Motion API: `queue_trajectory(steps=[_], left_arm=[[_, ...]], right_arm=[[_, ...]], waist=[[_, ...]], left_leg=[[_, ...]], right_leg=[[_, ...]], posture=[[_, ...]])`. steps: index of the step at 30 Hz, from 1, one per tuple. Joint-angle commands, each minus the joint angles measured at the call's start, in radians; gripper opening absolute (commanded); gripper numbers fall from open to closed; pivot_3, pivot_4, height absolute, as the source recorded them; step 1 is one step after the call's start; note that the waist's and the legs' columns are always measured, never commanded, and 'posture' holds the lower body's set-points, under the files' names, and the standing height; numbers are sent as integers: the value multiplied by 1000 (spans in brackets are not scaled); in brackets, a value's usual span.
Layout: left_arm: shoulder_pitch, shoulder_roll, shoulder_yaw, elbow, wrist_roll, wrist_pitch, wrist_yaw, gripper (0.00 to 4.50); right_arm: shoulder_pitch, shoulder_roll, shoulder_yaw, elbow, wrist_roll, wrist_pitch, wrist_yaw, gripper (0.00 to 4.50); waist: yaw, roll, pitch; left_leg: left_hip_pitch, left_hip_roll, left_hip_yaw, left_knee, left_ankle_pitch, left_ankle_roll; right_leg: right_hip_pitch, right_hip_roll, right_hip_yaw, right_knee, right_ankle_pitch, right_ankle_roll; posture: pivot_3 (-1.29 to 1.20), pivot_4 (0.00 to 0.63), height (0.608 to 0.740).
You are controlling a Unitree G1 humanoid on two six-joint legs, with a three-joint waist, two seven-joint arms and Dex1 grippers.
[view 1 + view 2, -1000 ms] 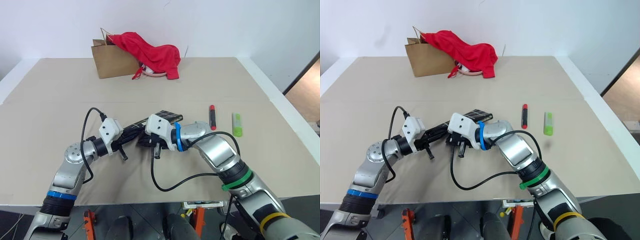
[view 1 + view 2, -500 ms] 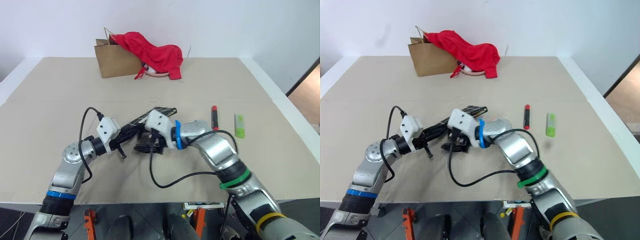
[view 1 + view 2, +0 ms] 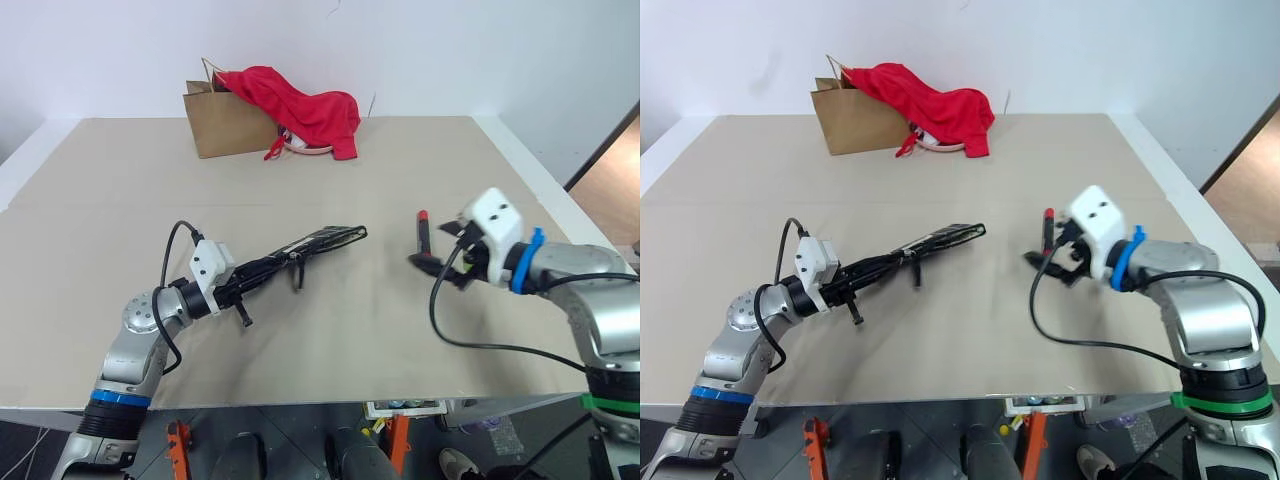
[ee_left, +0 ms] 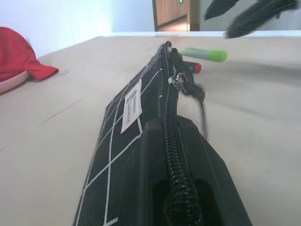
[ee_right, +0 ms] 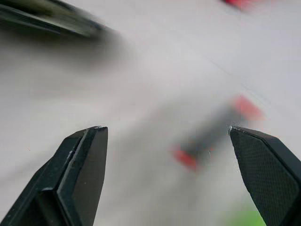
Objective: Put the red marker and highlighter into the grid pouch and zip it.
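The highlighter (image 5: 248,217) will slide in lengthwise when I push it inside, because the grid pouch's slit is wide open at its far end (image 3: 343,236).
My left gripper (image 3: 255,280) is shut on one end of the grid pouch (image 3: 322,240), a black fabric pouch with white grid lines. It holds the pouch edge-up just above the table, and the zipper cord (image 3: 297,276) hangs down from it. Off to the right, my right gripper (image 3: 433,247) is open and empty, hovering just over the near end of the red marker (image 3: 421,224), which lies on the table. In the left wrist view the lime-green highlighter (image 4: 204,55) lies beyond the pouch's far end. The right wrist view shows the marker (image 5: 214,136) between the spread fingers.
A brown paper bag (image 3: 222,125) stands at the back of the table with a red cloth (image 3: 300,103) draped over it. The table's right edge (image 3: 560,205) runs close behind my right hand.
My right gripper let go at the pouch, opened, and swung far to the right, to above the red marker. The left gripper kept still with the pouch.
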Motion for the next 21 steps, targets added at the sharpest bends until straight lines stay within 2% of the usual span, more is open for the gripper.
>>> queue_trajectory(steps=[1,9,17,21], left_arm=[[-10,-6,23,-35,-23,-20,-5,0],[-12,-21,21,2,-17,-48,-16,0],[3,-15,39,32,-36,-68,-51,0],[49,-4,56,33,-70,-79,-110,0]], right_arm=[[2,0,-16,36,-62,25,-107,4421],[-18,130,-55,146,-93,75,-293,4421],[-43,181,-62,278,-96,41,-357,4421],[-37,183,-91,318,-78,7,-355,3365]], waist=[[0,0,0],[0,0,0],[0,0,0],[0,0,0]], left_leg=[[0,0,0,0,0,0],[-1,-2,2,-1,0,0],[-1,-2,3,-1,0,0],[-1,-2,3,-1,0,0]], right_leg=[[0,0,0,0,0,0],[-1,-1,6,0,-2,4],[-1,-1,6,0,-1,5],[0,-1,6,0,-1,5]], posture=[[0,150,740],[0,150,740],[0,150,740],[0,150,740]])
